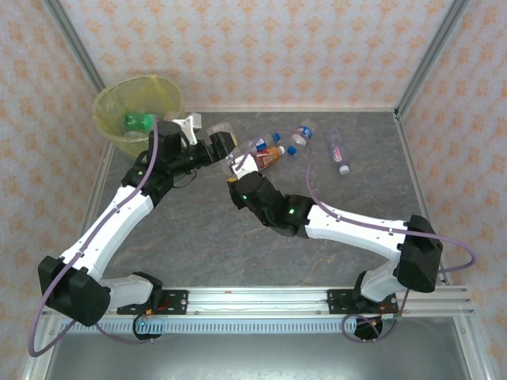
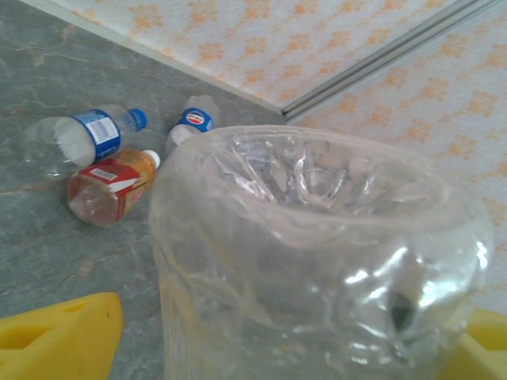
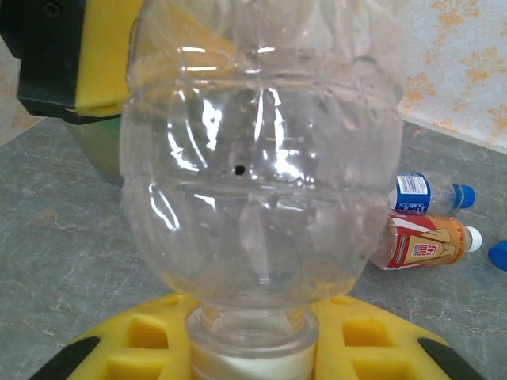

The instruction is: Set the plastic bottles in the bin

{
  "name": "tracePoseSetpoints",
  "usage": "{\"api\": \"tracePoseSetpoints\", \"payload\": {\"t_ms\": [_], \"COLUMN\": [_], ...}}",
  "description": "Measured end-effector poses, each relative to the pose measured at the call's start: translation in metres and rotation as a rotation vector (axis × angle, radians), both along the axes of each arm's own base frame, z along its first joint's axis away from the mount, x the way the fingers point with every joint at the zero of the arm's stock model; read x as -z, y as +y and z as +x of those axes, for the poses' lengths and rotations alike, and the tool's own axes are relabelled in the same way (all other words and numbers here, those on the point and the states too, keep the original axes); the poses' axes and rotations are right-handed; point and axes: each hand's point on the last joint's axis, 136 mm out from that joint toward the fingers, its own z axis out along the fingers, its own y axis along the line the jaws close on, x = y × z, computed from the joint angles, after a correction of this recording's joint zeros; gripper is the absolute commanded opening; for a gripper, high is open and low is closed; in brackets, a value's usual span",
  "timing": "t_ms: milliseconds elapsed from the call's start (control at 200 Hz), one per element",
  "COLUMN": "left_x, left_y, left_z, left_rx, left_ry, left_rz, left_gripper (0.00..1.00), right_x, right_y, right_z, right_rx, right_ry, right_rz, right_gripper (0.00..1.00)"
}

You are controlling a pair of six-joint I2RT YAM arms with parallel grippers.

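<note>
The clear bottle's neck [image 3: 253, 328] is in my right gripper, far from the bin, so my left gripper should take the bottle's body [image 3: 261, 142] and bring it to the bin.
A large clear bottle [image 1: 231, 149] with a white cap hangs above the table between both arms. My right gripper [image 1: 240, 165] [image 3: 253, 356] is shut on its neck, yellow fingers [image 3: 142, 348] on either side of the cap. My left gripper [image 1: 220, 146] [image 2: 285, 328] stands open around the clear bottle [image 2: 317, 261], with a sliver of table between one finger [image 2: 59, 336] and its wall. The bin [image 1: 139, 107], lined with yellow bag, stands at the far left with a green bottle [image 1: 139, 121] inside. The red-orange labelled bottle [image 1: 269, 157] [image 2: 111, 188] [image 3: 420, 241] lies just beyond.
Bottles lie on the grey table behind the grippers: one [image 1: 301, 132] at mid-back, one [image 1: 338, 150] further right, two close by [image 2: 83, 138] [image 2: 194, 123]. The patterned walls and the metal frame close in the back and the sides.
</note>
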Motion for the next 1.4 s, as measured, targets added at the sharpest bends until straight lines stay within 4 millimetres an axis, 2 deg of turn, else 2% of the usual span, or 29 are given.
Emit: {"api": "tracePoseSetpoints", "payload": {"t_ms": [300,430,531,616,691,766,891,941,1026,1151,1251,1396], "left_x": [0.0,-0.001,-0.003,-0.005,-0.007,-0.013,-0.036,-0.047,-0.062,-0.078,-0.094,-0.112], "left_y": [0.0,-0.003,-0.006,-0.007,-0.007,-0.007,-0.003,0.004,0.019,0.052,0.085,0.146], "left_z": [0.0,0.0,0.0,0.0,0.0,0.0,0.002,0.005,0.012,0.023,0.032,0.041], "left_rx": [0.002,0.018,0.03,0.041,0.041,0.04,0.023,0.002,-0.053,-0.162,-0.266,-0.45], "left_ry": [0.0,0.002,0.0,-0.005,-0.008,-0.016,-0.057,-0.081,-0.113,-0.141,-0.163,-0.191], "left_rz": [-0.001,-0.009,-0.017,-0.019,-0.021,-0.022,-0.015,-0.009,0.002,0.033,0.044,0.067], "left_gripper": [0.82,0.73,0.61,0.59,0.59,0.59,0.59,0.59,0.59,0.59,0.59,0.59], "right_x": [0.0,0.0,0.0,0.0,-0.001,-0.004,-0.011,-0.015,-0.027,-0.046,-0.062,-0.077], "right_y": [0.002,0.003,0.003,0.003,0.003,0.002,0.0,-0.003,-0.01,-0.023,-0.034,-0.055], "right_z": [-0.004,-0.006,-0.006,-0.005,-0.005,-0.003,-0.001,-0.002,-0.003,-0.006,-0.01,-0.012], "right_rx": [-0.011,-0.015,-0.016,-0.013,-0.008,0.004,0.02,0.029,0.043,0.064,0.081,0.118], "right_ry": [-0.006,-0.01,-0.012,-0.014,-0.02,-0.028,-0.046,-0.052,-0.071,-0.099,-0.119,-0.141], "right_rz": [-0.013,-0.018,-0.021,-0.02,-0.018,-0.007,0.012,0.028,0.061,0.125,0.182,0.247], "right_gripper": [0.25,0.25,0.27,0.43,0.63,0.79,0.94,1.0,1.0,1.0,1.0,1.0]}}
